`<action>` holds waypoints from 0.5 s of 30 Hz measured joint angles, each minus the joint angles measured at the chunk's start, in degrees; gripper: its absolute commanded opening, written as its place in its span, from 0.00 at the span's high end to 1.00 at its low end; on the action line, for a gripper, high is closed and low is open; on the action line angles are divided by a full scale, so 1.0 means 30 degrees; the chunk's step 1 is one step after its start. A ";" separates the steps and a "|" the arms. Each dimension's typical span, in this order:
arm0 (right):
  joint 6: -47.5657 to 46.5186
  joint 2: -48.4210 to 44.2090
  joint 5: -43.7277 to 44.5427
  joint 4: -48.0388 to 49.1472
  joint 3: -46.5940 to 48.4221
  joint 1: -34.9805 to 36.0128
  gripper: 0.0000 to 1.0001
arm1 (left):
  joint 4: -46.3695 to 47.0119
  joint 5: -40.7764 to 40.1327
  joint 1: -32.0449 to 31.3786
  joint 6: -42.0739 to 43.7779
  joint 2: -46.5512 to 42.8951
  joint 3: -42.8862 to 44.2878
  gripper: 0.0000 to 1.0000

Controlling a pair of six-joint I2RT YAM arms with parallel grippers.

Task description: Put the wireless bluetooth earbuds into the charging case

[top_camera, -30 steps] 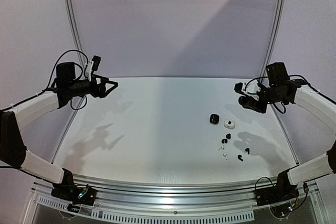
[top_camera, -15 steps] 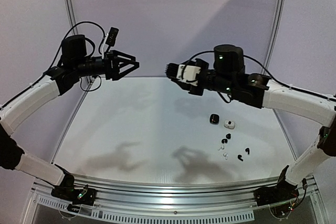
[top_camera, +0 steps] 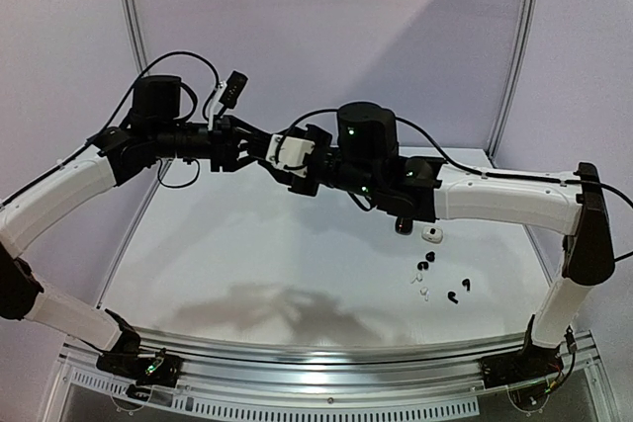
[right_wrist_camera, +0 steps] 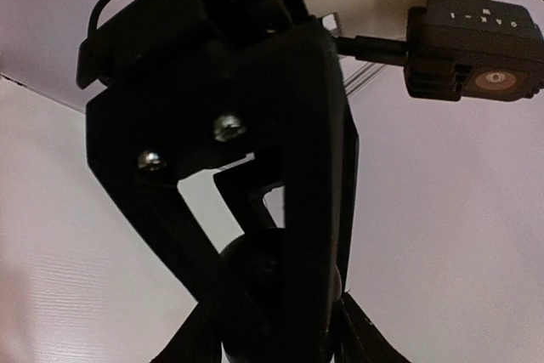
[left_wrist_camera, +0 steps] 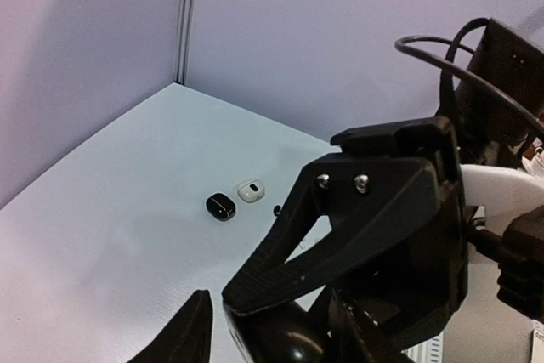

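My left gripper should hold the charging case while my right gripper turns upright and takes the case by its end, because my right gripper's wrist is rolled over at the case.
High over the table's middle my two grippers meet tip to tip. My right gripper is shut on a glossy black rounded charging case. My left gripper reaches around the same case from the other side, and a narrow gap shows beside its left finger. In the top view the left gripper and right gripper overlap and hide the case. Several tiny earbuds lie at the right: black ones and white ones.
A shut black case and a white case lie on the white table behind the earbuds; the left wrist view shows them too, black case and white case. Straight rails stand at the back corners.
Both arms have swung inward from the sides and met above the table's middle. The left jaws have narrowed around the case that the right gripper holds.
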 measured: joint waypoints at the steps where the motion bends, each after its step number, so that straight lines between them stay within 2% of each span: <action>1: 0.0168 0.0000 0.0058 0.0080 0.0073 0.0080 0.84 | -0.0080 0.0058 -0.0007 0.0080 0.0000 -0.0007 0.61; 4: 0.0364 0.0015 0.0313 0.0146 0.0124 0.0095 0.84 | -0.0262 0.0007 -0.0058 0.0350 -0.0022 0.0000 0.79; 6: 0.0240 0.0095 0.0525 0.0095 0.0131 0.0087 0.84 | -0.0466 -0.0313 -0.0029 0.0255 -0.0015 0.0000 0.98; 10: 0.0015 0.0321 0.0729 0.0058 0.0233 0.0087 0.78 | -0.0896 -0.0765 0.0000 -0.0029 -0.0015 0.0007 1.00; 11: -0.0015 0.0357 0.0736 0.0007 0.0291 0.0087 0.73 | -0.0918 -0.0801 0.0000 0.0007 -0.0015 0.0015 1.00; 13: -0.0029 0.0408 0.0787 -0.0015 0.0386 0.0087 0.53 | -0.0918 -0.0823 0.0015 0.0066 -0.0015 0.0029 1.00; 15: 0.0036 0.0444 0.0925 0.0051 0.0393 0.0087 0.24 | -0.0954 -0.0794 0.0044 0.0131 -0.0015 0.0051 1.00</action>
